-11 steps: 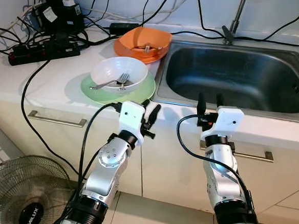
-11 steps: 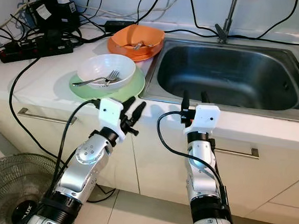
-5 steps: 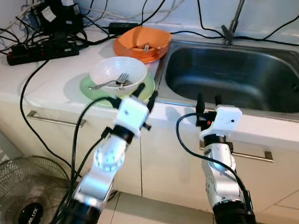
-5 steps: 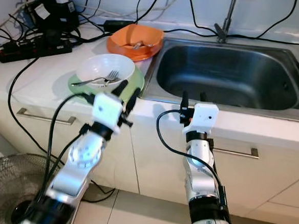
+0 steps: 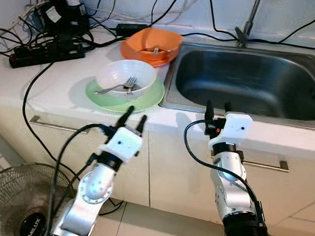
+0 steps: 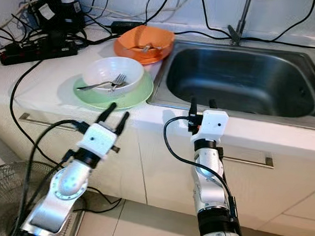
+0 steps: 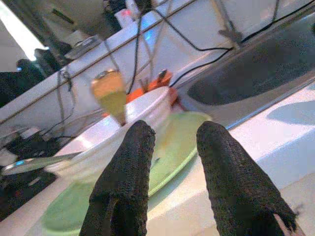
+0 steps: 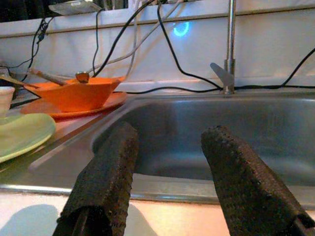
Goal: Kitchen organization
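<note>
The gold handle (image 7: 109, 92) should come free by itself when I lift it and leave the fork in the white bowl, because the fork's handle (image 5: 108, 89) points another way.
A white bowl (image 5: 126, 76) with a fork (image 5: 120, 85) in it sits on a green plate (image 5: 148, 98) on the counter, left of the steel sink (image 5: 247, 75). Behind it an orange bowl (image 5: 152, 41) rests on an orange plate. My left gripper (image 5: 135, 115) is open just in front of the green plate, at the counter's front edge, holding nothing. The left wrist view has the fingertips (image 7: 138, 142) pointing at the white bowl (image 7: 123, 130). My right gripper (image 5: 215, 107) is open at the sink's front rim, empty, facing the basin (image 8: 206, 132).
Power strips, adapters and tangled black cables (image 5: 49, 40) crowd the counter's back left. A tap (image 5: 250, 19) rises behind the sink. Drawer handles (image 5: 59, 125) run below the counter edge. A floor fan (image 5: 16, 200) stands at the lower left.
My left arm has drawn back slightly and shifted left along the counter's front edge. The right gripper has edged slightly left at the sink rim.
</note>
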`<state>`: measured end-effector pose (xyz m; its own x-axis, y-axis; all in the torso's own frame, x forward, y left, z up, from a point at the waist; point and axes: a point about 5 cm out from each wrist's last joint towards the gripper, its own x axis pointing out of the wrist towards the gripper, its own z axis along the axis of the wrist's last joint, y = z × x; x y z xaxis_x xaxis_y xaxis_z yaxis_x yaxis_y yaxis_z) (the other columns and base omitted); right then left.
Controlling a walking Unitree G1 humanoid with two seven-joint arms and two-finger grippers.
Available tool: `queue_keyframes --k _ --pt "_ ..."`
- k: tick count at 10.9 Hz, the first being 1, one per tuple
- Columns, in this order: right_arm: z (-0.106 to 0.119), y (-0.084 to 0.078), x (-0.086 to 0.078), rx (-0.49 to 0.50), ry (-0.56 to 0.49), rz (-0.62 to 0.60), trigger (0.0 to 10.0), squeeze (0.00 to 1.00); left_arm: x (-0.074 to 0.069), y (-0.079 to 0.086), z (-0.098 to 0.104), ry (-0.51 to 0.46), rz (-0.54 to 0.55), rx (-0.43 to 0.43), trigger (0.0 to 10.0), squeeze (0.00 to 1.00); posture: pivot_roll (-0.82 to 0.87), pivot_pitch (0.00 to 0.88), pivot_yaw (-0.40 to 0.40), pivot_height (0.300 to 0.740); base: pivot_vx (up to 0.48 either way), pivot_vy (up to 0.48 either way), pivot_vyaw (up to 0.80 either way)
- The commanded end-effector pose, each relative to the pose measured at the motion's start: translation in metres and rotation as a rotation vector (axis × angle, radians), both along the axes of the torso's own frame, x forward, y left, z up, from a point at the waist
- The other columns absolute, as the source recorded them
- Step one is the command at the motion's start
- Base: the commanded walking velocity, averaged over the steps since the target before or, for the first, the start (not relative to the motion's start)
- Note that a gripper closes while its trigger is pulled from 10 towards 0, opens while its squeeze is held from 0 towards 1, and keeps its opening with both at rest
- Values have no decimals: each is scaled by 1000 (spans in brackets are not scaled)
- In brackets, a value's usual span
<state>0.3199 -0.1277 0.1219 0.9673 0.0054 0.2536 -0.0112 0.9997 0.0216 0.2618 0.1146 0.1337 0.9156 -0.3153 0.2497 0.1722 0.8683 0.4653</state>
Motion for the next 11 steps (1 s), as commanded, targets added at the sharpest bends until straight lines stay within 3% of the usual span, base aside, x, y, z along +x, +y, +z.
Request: queue_keyframes --k 1,5,11 --pt "0 3 1 -5 10 5 10000 0 -4 6 4 -23 58 -4 10000 0 91 0 65 740 0 0 0" --pt "0 6 2 -4 13 16 10000 0 2 15 16 -94 161 -19 10000 0 96 0 59 740 0 0 0" --pt "0 6 2 -3 12 6 10000 0 17 7 20 -108 143 -22 10000 0 82 0 67 740 0 0 0"
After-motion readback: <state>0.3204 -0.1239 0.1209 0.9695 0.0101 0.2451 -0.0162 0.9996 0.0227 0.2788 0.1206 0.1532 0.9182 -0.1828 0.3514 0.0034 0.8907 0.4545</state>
